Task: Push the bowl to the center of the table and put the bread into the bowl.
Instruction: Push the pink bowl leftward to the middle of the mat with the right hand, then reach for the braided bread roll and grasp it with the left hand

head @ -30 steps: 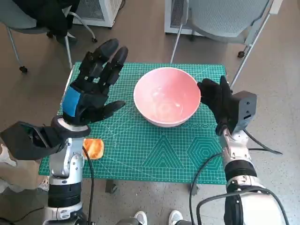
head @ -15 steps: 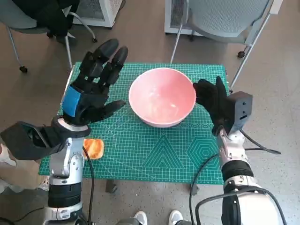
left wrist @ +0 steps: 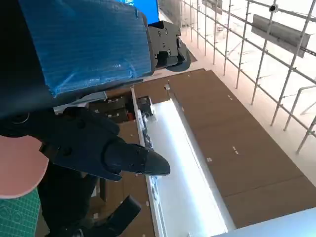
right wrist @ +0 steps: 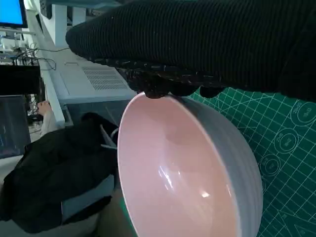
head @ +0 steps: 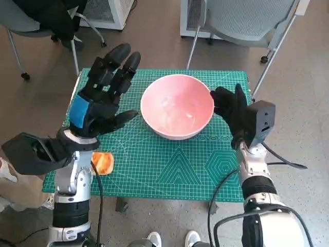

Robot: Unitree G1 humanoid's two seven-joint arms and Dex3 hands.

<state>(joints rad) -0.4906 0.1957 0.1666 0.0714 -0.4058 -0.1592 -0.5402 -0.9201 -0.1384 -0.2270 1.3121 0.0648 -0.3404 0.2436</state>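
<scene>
The mat beyond the golden twisted bread [head: 103,163] is covered by my left hand [head: 99,114], so I should expect another bread to be hidden behind that hand.
A pink bowl [head: 177,106] stands empty on the green cutting mat [head: 175,164], near its middle toward the far side. My gloved right hand [head: 231,109] presses flat against the bowl's right wall; the right wrist view shows the glove [right wrist: 197,44] touching the bowl's rim [right wrist: 143,128]. The bread [head: 103,163], a small golden-brown piece, lies at the mat's near left, partly hidden behind my left forearm. My left hand [head: 103,98] hovers raised above the mat's left side, fingers spread, holding nothing. In the left wrist view, a sliver of the bowl [left wrist: 19,168] shows beside the left hand [left wrist: 89,143].
The mat covers the small table. Chair legs [head: 195,46] and a grey chair [head: 247,20] stand beyond the far edge, another chair [head: 46,20] with dark cloth at far left. Feet [head: 154,239] show below the near edge.
My right hand has pushed the bowl a little leftward toward the mat's middle. The left hand and the bread have stayed put.
</scene>
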